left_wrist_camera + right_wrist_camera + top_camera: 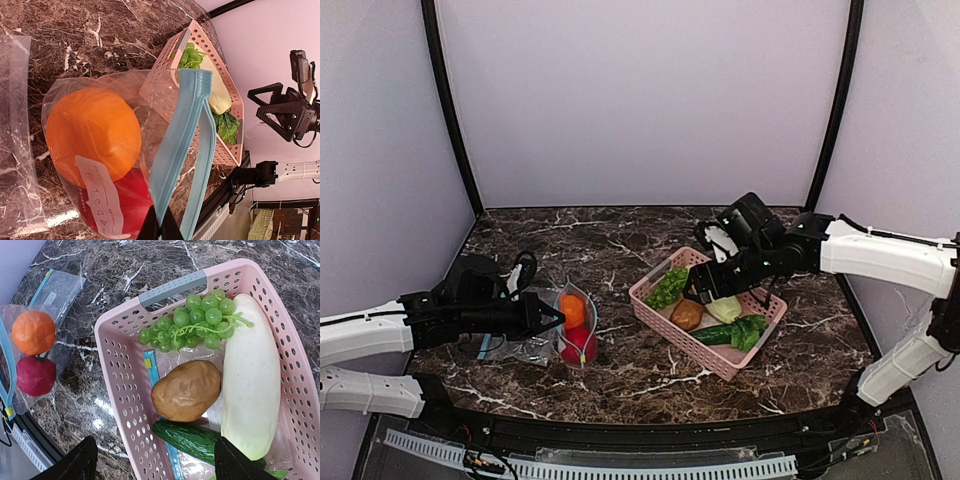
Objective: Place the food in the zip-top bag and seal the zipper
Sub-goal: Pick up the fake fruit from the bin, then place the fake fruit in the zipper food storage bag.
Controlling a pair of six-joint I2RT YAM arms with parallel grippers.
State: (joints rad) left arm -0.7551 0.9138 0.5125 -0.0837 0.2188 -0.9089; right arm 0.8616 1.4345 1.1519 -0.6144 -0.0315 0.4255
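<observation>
I should keep moving my right gripper toward the green grape bunch until the open fingers straddle the lower grapes, because the bunch lies uncovered beside the brown potato.
The zip-top bag stands on the table with a round orange fruit above a red fruit inside. My left gripper is shut on one side of the light blue zipper in the left wrist view; the two zipper strips stand apart, so the mouth is open. The orange fruit and the red fruit show through the plastic. My right gripper is open and empty above the pink basket, which holds a green grape bunch.
The basket also holds a brown potato, a white vegetable, a cucumber, leafy greens and a clear bag's blue strip. Another empty clear bag lies flat under my left arm.
</observation>
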